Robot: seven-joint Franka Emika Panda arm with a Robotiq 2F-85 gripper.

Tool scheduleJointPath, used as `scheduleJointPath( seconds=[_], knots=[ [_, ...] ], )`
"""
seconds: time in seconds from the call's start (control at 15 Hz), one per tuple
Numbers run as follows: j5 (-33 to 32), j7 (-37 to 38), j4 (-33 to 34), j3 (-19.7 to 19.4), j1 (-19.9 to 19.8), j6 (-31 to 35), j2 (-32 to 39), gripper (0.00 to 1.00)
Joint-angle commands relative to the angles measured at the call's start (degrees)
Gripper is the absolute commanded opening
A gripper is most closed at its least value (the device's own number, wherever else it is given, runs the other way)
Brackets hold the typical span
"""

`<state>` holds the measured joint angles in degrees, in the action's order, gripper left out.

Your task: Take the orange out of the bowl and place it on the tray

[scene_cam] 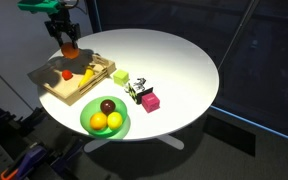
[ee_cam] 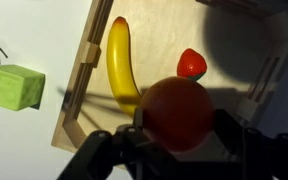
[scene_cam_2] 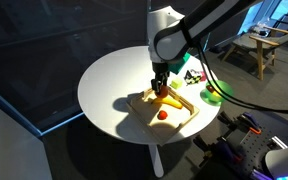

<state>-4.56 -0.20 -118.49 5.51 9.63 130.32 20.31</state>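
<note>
The orange [scene_cam: 71,50] is hanging over the open tray's bottom [scene_cam: 71,65], close to the banana and strawberry, so the robot's gripper should keep going down until the orange sits there, and then let go.
My gripper [ee_cam: 177,122] is shut on the orange [ee_cam: 176,110], a smooth deep-orange ball that fills the space between the black fingers. It hangs above the light wooden tray [ee_cam: 82,62], over its far part. In an exterior view the gripper [scene_cam: 68,40] holds the orange [scene_cam: 70,47] over the tray's [scene_cam: 56,92] far end. The green bowl [scene_cam: 87,124] stands at the table's front edge, apart from the gripper. In an exterior view the arm reaches down and the gripper [scene_cam_2: 160,84] hovers over the tray [scene_cam_2: 187,116].
A banana [ee_cam: 121,65] and a strawberry [ee_cam: 191,64] lie in the tray under the orange. The bowl holds a dark red fruit [scene_cam: 107,106] and two yellowish fruits [scene_cam: 100,123]. A green block [ee_cam: 12,86] and a magenta block [scene_cam: 149,101] sit beside the tray on the round white table [scene_cam: 174,60].
</note>
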Motion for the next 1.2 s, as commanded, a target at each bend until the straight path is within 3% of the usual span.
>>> scheduleJointPath(
  seconds=[0.0,1.13],
  knots=[
    [-1.6,2.2,2.0,0.3,1.2,2.0,2.8,0.47],
    [-1.6,2.1,3.7,0.1,2.7,10.5,10.2,0.47]
  ],
)
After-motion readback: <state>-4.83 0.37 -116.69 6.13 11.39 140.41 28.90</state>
